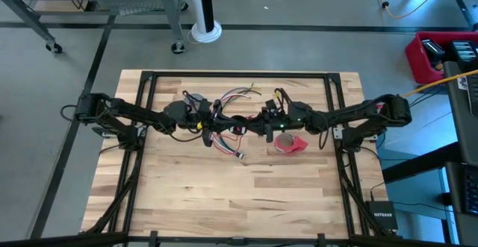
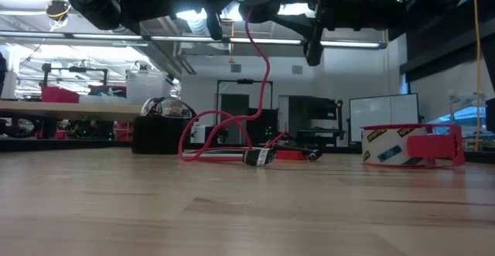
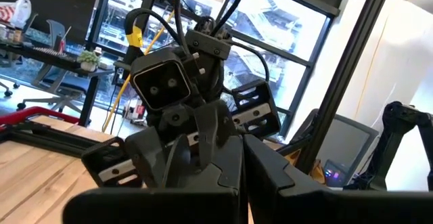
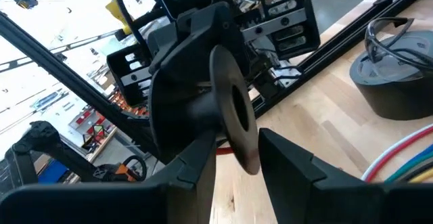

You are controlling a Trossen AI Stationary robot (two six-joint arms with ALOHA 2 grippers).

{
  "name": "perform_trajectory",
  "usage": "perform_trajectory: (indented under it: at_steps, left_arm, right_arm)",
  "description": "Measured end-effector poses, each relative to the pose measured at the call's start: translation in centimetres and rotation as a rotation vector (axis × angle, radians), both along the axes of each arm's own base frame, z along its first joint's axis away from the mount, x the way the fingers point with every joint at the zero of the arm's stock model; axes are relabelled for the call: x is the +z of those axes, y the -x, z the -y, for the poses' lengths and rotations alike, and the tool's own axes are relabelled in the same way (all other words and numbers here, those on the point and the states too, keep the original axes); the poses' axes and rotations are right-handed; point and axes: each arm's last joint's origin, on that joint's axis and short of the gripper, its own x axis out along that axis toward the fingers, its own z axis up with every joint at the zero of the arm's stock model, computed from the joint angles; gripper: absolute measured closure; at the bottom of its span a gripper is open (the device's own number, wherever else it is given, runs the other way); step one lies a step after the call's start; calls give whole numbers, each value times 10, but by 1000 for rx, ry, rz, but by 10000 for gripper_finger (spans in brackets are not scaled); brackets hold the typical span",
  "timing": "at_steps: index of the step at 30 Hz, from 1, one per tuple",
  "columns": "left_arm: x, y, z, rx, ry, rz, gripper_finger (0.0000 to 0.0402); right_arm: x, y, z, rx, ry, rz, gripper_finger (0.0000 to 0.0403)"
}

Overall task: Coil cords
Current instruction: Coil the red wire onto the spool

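A little red can be seen between the black spool's rims [image 4: 235,109], so the red cord [image 4: 224,151] should drag along with the spool when the robot carries the spool.
The cords are a bundle of thin red, green, white and grey wires [image 1: 237,96] lying mid-table. A red strand [image 2: 267,70] rises from a loop on the wood to the grippers, and the plug end [image 2: 259,157] rests on the table. My left gripper [image 1: 220,122] is shut and held high over the bundle. My right gripper [image 4: 233,163] faces it from the table's right, open, its fingers on either side of a black spool's rim [image 4: 233,109]. A dark roll of tape with clear glasses on it sits on the wood farther off. My left gripper is shut on the black spool that the red strand runs from, a bit of which [image 4: 223,149] shows just under the spool. The fingers come in about level from the table's left. The strand hangs slack below them [image 2: 263,47], and the rest of the bundle lies on the table. The pinch itself is hidden.
A tape roll [image 2: 389,144] with a red block [image 2: 435,146] beside it lies on the table to the right of the grippers [image 1: 290,144]. A black frame [image 1: 224,75] runs around the table's far edge and sides. Bare wood lies toward the near edge.
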Motion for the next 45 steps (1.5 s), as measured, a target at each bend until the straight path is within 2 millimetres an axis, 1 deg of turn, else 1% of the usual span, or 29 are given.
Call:
perform_trajectory:
  at_steps: [6, 9, 12, 18, 21, 24, 28, 31, 34, 39, 45]
  left_arm:
    - [-1, 0, 0, 0, 0, -4, 402]
    - [0, 0, 0, 0, -1, -4, 402]
    - [0, 0, 0, 0, 0, -3, 402]
    - [0, 0, 0, 1, 1, 1, 402]
    - [0, 0, 0, 5, 5, 2, 402]
    - [0, 0, 0, 4, 5, 2, 402]
    - [0, 0, 0, -2, 11, 2, 402]
    - [0, 0, 0, -4, 10, 1, 402]
    - [0, 0, 0, -7, 26, 0, 402]
    - [1, 0, 0, -10, 56, 0, 402]
    - [1, 0, 0, -7, 58, 4, 400]
  right_arm:
    - [0, -1, 0, 0, -2, -22, 286]
    - [-1, -1, 0, 0, -2, -28, 293]
    - [-1, -1, 0, 17, -3, -31, 312]
    - [-1, -1, -1, 29, -1, -34, 373]
    - [-1, -1, -1, 29, 4, -34, 394]
    - [-1, -1, -1, 31, 8, -33, 392]
    - [0, -1, 0, 26, 5, -27, 369]
    - [0, -1, 0, 13, 5, -27, 364]
    - [0, -1, 0, 8, 6, -27, 371]
    - [0, -1, 0, 7, 31, -14, 395]
    - [1, -1, 1, -39, 32, -4, 393]
